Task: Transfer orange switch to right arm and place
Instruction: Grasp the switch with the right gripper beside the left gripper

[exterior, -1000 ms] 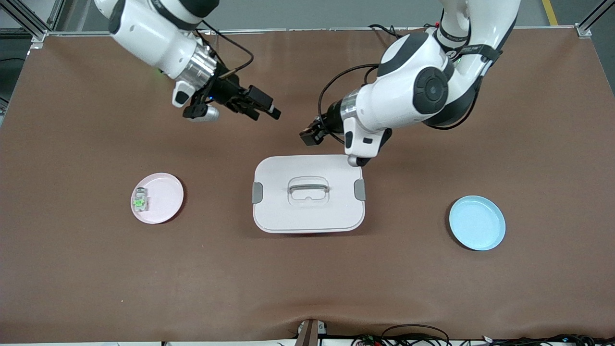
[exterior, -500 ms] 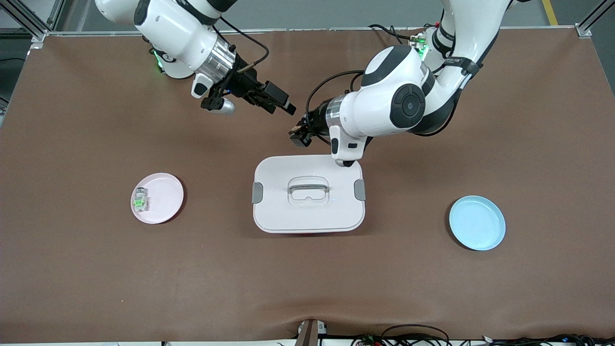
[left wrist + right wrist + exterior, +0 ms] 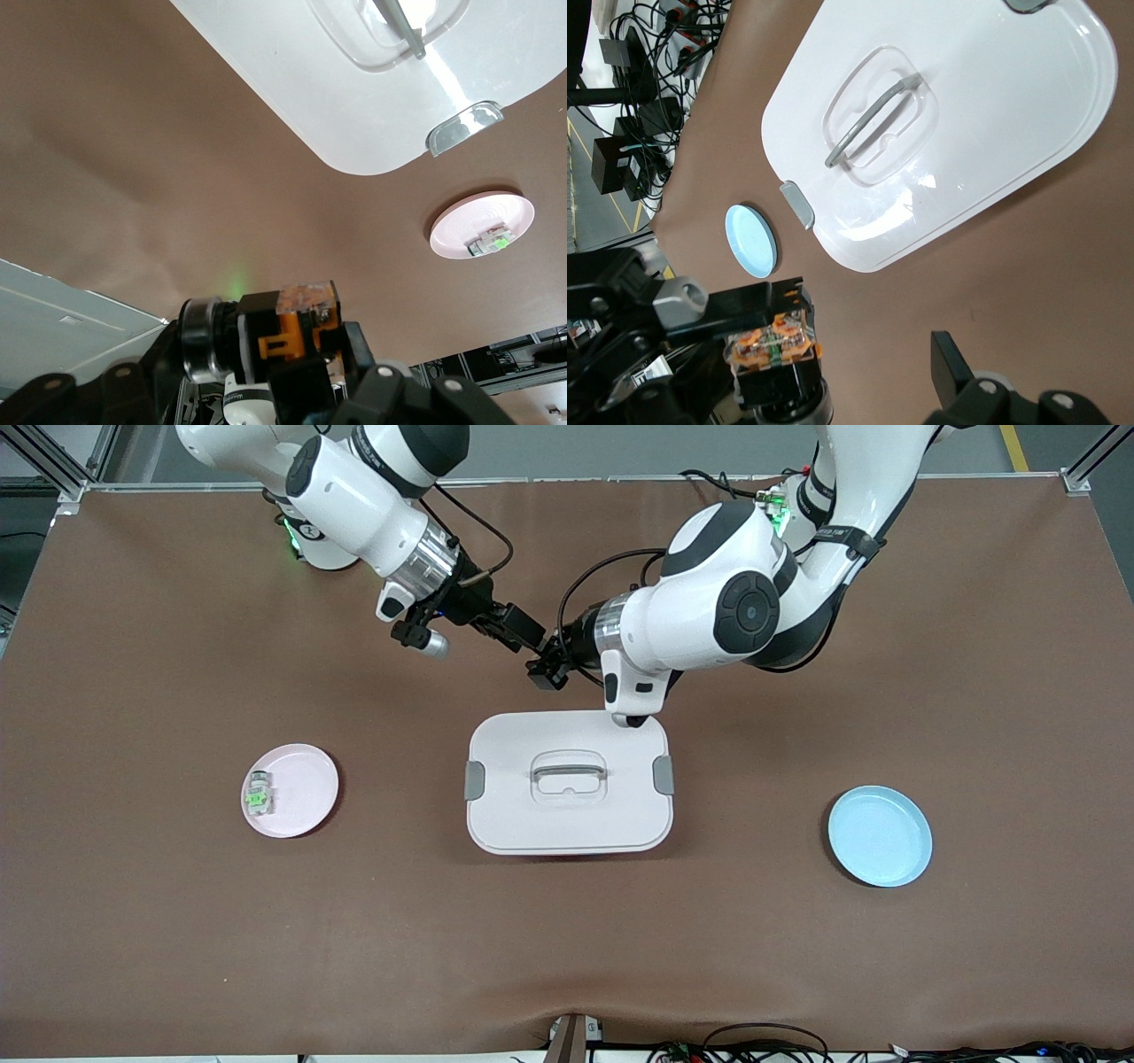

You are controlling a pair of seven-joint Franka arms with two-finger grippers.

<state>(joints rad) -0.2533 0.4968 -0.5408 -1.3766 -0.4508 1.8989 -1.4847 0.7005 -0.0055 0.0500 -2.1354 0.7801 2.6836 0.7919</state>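
I expect the orange switch (image 3: 776,345) to fall over onto its side when I put it down, because it is a tall block with a round silver end (image 3: 806,411).
The orange switch (image 3: 297,323), a tiny black block with an orange middle and a clear cap, is held in my left gripper (image 3: 306,359), which is shut on it. It also shows in the right wrist view (image 3: 775,343), close beside my right gripper's one visible finger (image 3: 952,363). In the front view the left gripper (image 3: 542,671) and the right gripper (image 3: 524,636) meet tip to tip in the air, over the brown table just past the white lidded box (image 3: 567,815). The right gripper is open and holds nothing.
The white box has a grey handle and grey side clips. A pink plate (image 3: 306,784) toward the right arm's end carries a small clear block with a green centre (image 3: 258,794). A blue plate (image 3: 880,835) lies toward the left arm's end.
Both arms have swung toward each other. The right gripper has moved in toward the left gripper, and their tips now almost meet. The left gripper still holds the switch.
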